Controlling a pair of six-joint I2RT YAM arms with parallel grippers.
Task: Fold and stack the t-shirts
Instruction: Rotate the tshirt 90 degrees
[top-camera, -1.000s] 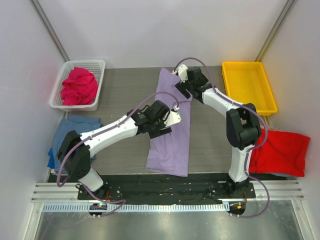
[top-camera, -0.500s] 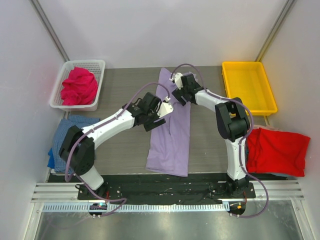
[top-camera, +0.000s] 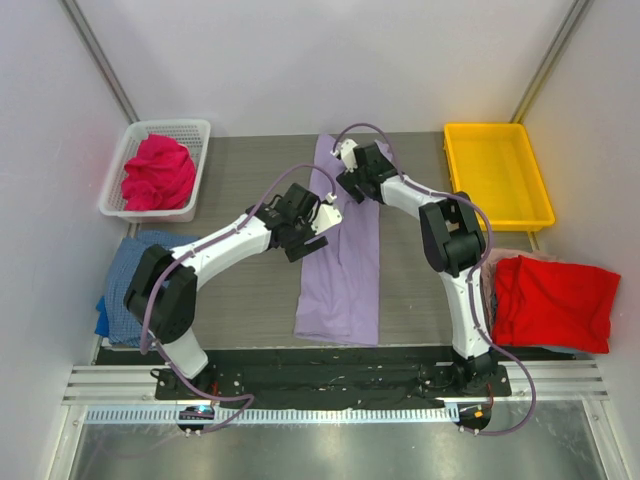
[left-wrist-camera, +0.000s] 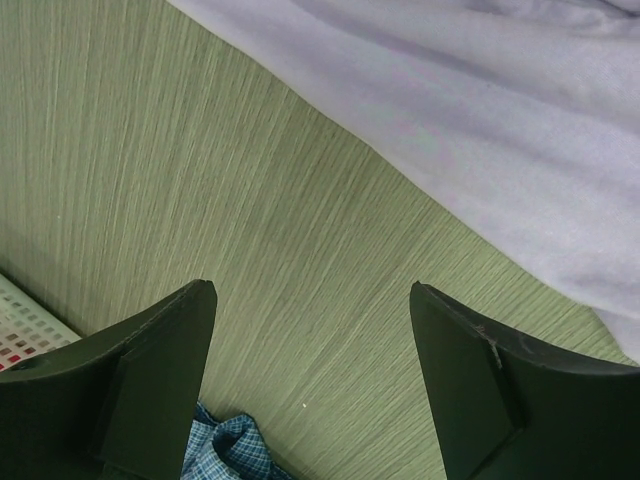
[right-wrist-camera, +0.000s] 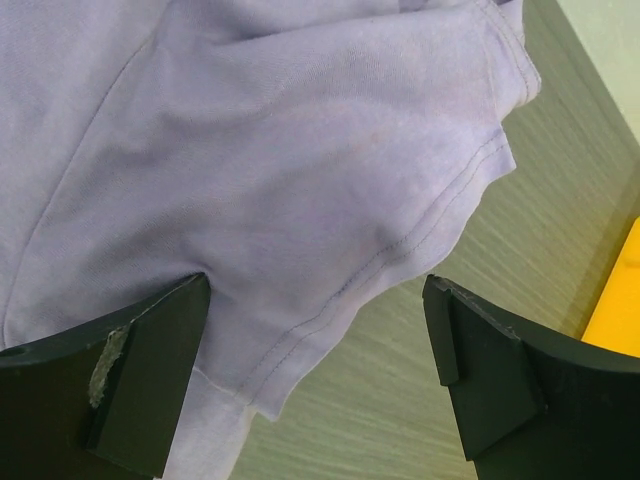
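Note:
Next, my right gripper pulls the t-shirt's upper part (top-camera: 329, 157) farther outward before I take the bottom hem, because the lavender t-shirt's bottom hem (top-camera: 337, 340) is close to the table's front edge.
A lavender t-shirt (top-camera: 345, 255) lies as a long narrow strip down the middle of the table. My left gripper (top-camera: 300, 225) hangs open at the strip's left edge; the left wrist view shows its jaws (left-wrist-camera: 310, 290) over bare table, with the lavender t-shirt (left-wrist-camera: 500, 130) beyond them. My right gripper (top-camera: 352, 178) is open over the strip's upper part, and a stitched sleeve hem (right-wrist-camera: 400, 250) lies between its jaws (right-wrist-camera: 318, 285). A red t-shirt (top-camera: 555, 300) lies at the right. A magenta t-shirt (top-camera: 158, 172) fills the basket. A blue checked t-shirt (top-camera: 125, 275) lies at the left.
The white mesh basket (top-camera: 170, 125) stands at the back left and the yellow tray (top-camera: 497, 128) at the back right. The basket's corner (left-wrist-camera: 25, 330) and a bit of blue checked cloth (left-wrist-camera: 225, 450) show low in the left wrist view. White walls close in both sides.
My left gripper has moved up and left, off the lavender shirt to its left edge. My right gripper has shifted left over the shirt's top. The left is opening, and the right is open.

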